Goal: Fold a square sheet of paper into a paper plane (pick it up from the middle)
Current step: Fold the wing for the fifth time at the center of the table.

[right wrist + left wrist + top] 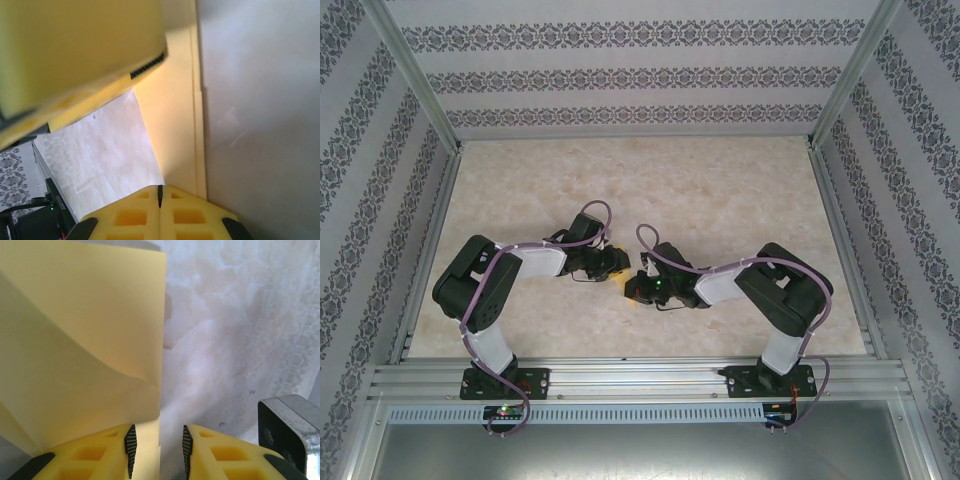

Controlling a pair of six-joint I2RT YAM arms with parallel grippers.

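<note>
The paper's flap point(95, 382) sticks up beside my left gripper while my right gripper is at the narrow end. My right gripper should therefore press further up the paper point(174, 95).
The square sheet of paper point(75, 340) is yellow and folded over, with a slanting crease and a straight right edge. My left gripper point(158, 450) is open; the sheet's edge runs between its jaws beside the left pad point(130, 450). My right gripper point(160, 192) is shut, its tips at the narrow lower end of the paper point(175, 125); no paper shows between its pads. A left-gripper finger point(75, 50) hangs over the sheet in the right wrist view. From above, the left gripper point(616, 262) and right gripper point(632, 290) meet at mid-table. The sheet of paper is in view, still being folded.
The marbled beige table top point(720, 190) runs back to patterned walls point(620, 80) on three sides. An aluminium rail point(640, 375) carries both arm bases at the near edge. A grey metal block point(290, 430) sits right of my left fingers.
</note>
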